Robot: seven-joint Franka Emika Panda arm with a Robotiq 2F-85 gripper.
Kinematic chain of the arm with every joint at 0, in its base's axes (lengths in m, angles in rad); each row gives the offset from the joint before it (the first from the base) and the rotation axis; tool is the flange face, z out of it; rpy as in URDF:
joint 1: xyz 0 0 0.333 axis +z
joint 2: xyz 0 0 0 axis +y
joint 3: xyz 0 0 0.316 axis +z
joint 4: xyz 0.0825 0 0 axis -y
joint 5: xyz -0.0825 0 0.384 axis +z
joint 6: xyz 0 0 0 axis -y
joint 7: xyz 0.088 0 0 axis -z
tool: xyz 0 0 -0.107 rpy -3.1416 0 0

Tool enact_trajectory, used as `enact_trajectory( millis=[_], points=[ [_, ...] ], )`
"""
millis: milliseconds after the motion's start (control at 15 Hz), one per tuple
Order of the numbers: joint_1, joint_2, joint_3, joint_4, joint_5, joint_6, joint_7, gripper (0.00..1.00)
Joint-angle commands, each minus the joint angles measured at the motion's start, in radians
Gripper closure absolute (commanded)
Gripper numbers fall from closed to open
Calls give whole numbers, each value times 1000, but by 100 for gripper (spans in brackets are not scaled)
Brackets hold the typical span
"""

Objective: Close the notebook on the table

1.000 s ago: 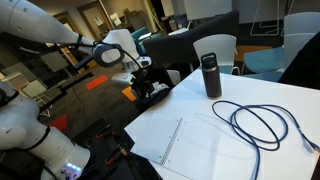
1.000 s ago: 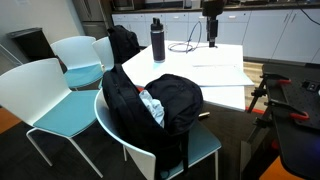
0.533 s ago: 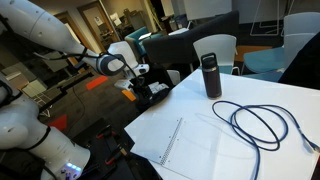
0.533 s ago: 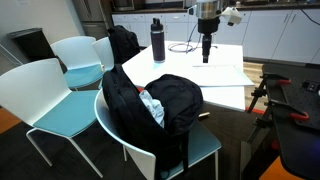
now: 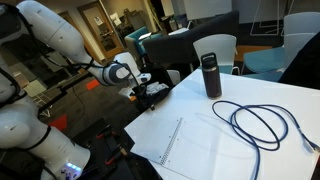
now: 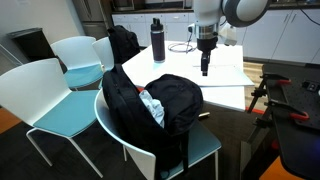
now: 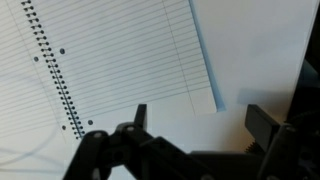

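My gripper will carry the page's corner over, and the page and its hidden cover (image 5: pixel 154 136) will swing around the wire coil (image 5: pixel 173 142), because that coil runs between the notebook's pages.
The notebook (image 7: pixel 120 50) lies open on the white table (image 7: pixel 260 50), its lined white page up and its wire coil (image 7: pixel 55 75) at the left of the wrist view. Its lower right corner lies between the fingers, nearer the right one. My gripper (image 7: pixel 200 125) is open and empty, above the page's outer edge. In both exterior views the notebook (image 5: pixel 195 140) (image 6: pixel 218 72) lies flat near the table's edge. The gripper (image 6: pixel 204 64) points down just above it, and it shows at the table's left edge (image 5: pixel 143 80).
A dark bottle (image 5: pixel 210 75) (image 6: pixel 158 40) and a coiled blue cable (image 5: pixel 262 125) are on the table beyond the notebook. A black backpack (image 6: pixel 160 105) sits on a chair (image 6: pixel 40 100) beside the table. More chairs stand around.
The arm has come down and moved toward the notebook's outer edge. The gripper stays open. The notebook has not moved.
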Motion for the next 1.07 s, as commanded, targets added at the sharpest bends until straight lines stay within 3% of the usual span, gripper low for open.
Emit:
enact_trajectory(
  millis=[0, 467, 1000],
  points=[
    [50, 74, -59, 35, -74, 59, 73, 0],
    [95, 200, -99, 91, -61, 154, 49, 0],
    [124, 294, -107, 148, -18, 167, 31, 0]
  ],
)
